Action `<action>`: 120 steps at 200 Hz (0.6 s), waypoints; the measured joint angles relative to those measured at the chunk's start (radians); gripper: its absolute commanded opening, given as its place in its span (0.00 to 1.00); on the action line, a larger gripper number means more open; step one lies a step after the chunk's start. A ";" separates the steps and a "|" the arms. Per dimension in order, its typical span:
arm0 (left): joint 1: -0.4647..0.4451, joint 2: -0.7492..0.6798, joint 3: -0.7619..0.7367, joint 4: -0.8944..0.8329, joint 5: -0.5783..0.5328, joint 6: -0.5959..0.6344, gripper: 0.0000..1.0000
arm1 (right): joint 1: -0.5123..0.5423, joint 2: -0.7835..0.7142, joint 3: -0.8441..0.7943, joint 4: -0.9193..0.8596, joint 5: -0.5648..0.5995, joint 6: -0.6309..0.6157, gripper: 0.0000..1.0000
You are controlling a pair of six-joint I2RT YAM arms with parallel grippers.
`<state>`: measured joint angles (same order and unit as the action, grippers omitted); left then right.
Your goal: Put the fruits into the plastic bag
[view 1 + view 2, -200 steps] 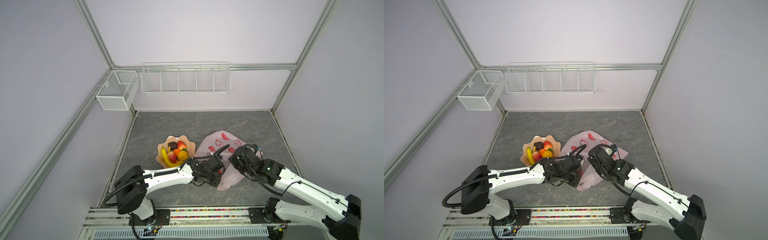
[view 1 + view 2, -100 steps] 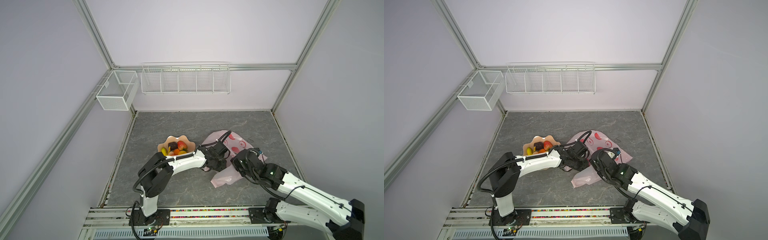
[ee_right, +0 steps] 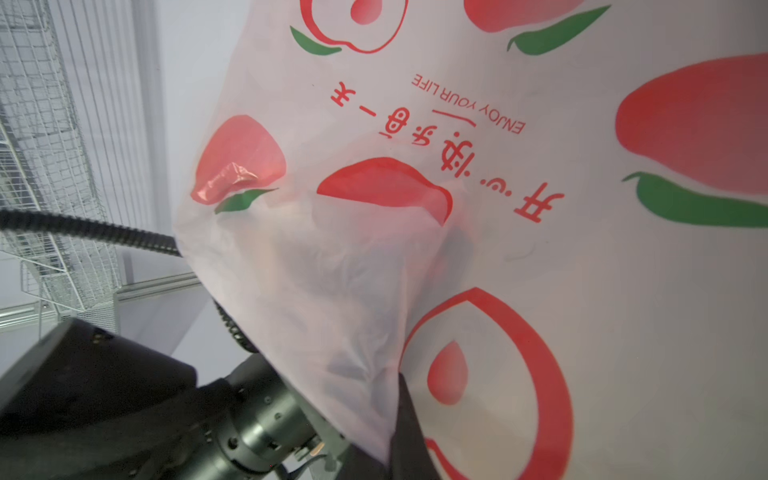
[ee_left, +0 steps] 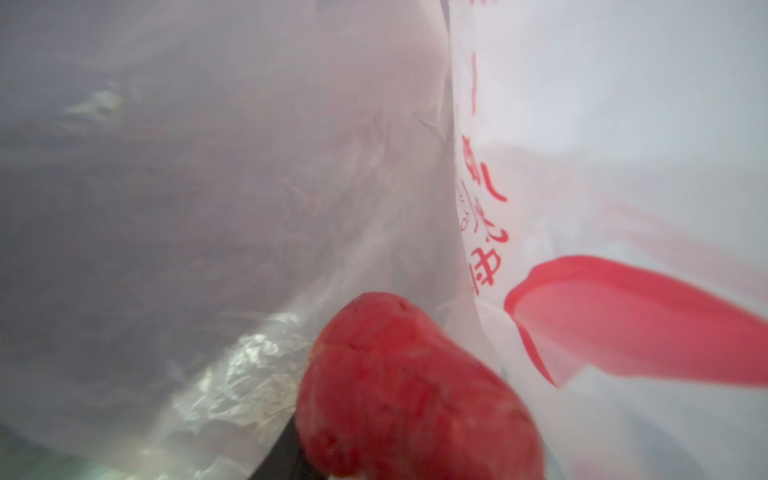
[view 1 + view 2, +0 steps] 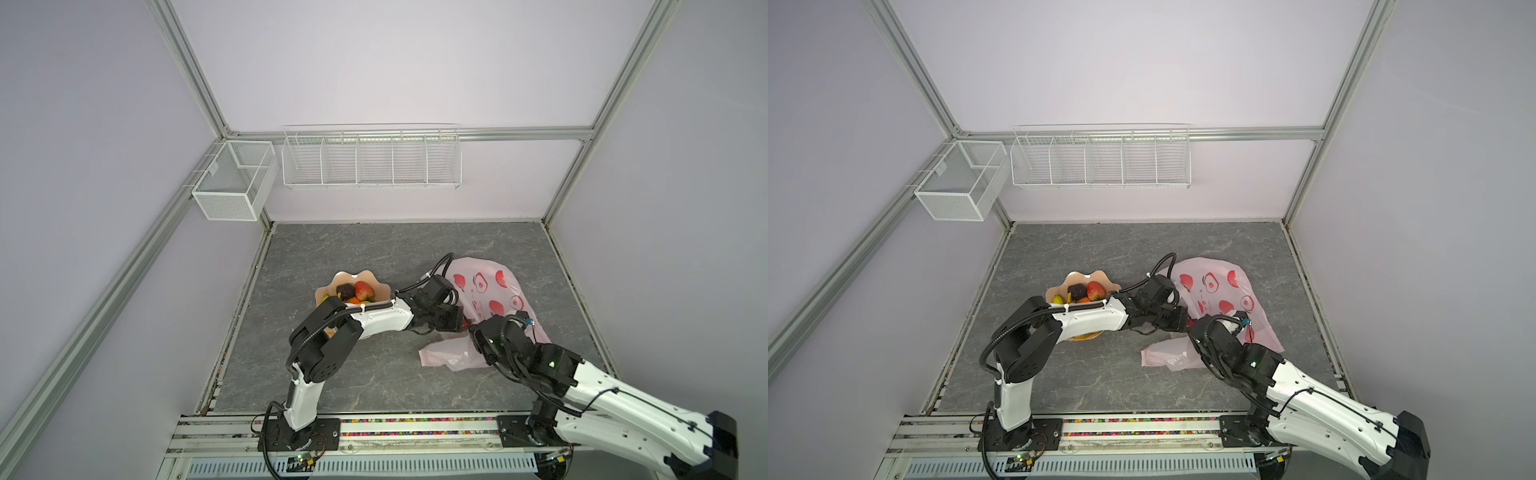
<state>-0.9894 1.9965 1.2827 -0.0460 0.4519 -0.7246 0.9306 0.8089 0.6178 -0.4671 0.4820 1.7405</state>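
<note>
The strawberry (image 4: 408, 384) is between the bag's parted sides, so my left gripper should keep going deeper into the bag (image 4: 392, 192) and let go of the strawberry well past the bag's edge.
The pink plastic bag (image 5: 494, 286) (image 5: 1221, 286), printed with red peaches, lies right of centre with its near edge raised. My right gripper (image 5: 478, 332) (image 5: 1198, 330) is shut on that edge (image 3: 395, 415). From the left, my left gripper (image 5: 460, 322) (image 5: 1187, 322) reaches into the bag's mouth, shut on a red strawberry (image 4: 415, 395). In the left wrist view, translucent film (image 4: 249, 166) surrounds the strawberry. The other fruits (image 5: 361, 291) (image 5: 1095, 290) sit in the dish: a red one, a dark one, an orange one and a yellow one.
The peach-coloured scalloped dish (image 5: 361, 275) (image 5: 1077, 275) is half hidden under my left forearm (image 5: 382, 322). Two white wire baskets (image 5: 372, 160) hang on the back and left walls. Grey marbled floor (image 5: 353, 245) stretches behind the dish and bag.
My left arm has folded its elbow up and back, and its gripper has pushed right into the bag's mouth. The bag has shifted slightly to the right.
</note>
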 measured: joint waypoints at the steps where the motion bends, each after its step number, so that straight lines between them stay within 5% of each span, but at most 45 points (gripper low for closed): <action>1: -0.003 0.003 -0.003 0.010 0.003 -0.005 0.05 | 0.000 -0.001 -0.001 0.001 0.000 0.000 0.06; 120: -0.078 0.169 0.045 0.285 0.035 -0.241 0.11 | -0.006 -0.082 -0.119 0.167 -0.003 0.060 0.06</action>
<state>-1.0672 2.1654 1.3281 0.2386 0.4870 -0.9661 0.9245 0.7273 0.4984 -0.3004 0.4793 1.8004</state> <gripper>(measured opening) 0.412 0.062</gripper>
